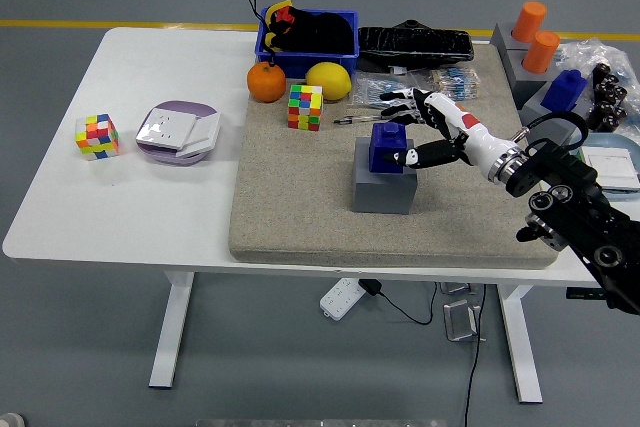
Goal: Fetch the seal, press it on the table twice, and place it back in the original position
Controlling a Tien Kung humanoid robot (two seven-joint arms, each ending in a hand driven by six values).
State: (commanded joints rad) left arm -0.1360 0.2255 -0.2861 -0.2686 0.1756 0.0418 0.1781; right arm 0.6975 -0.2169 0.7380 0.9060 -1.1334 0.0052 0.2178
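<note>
A grey rim (362, 161) goes around the blue seal's foot (387, 147). The blue seal will come loose and show an empty square socket when I lift it.
A blue seal (387, 144) stands upright in a grey block holder (384, 185) near the middle of the beige mat (300, 217). My right hand (408, 130) reaches in from the right and is at the seal's right side. Its fingers (400, 100) are spread above and behind the seal, and the thumb tip touches the seal's right face. The hand does not close on the seal. The left arm is out of view.
Behind the seal lie a colour cube (305, 107), a pen (357, 119), a lemon (328, 80), an orange (266, 82) and a blue bin (310, 37). Another cube (97, 136) and a purple plate with white boxes on it sit at the left. A grey holder with orange cylinders (534, 35) stands at the far right.
</note>
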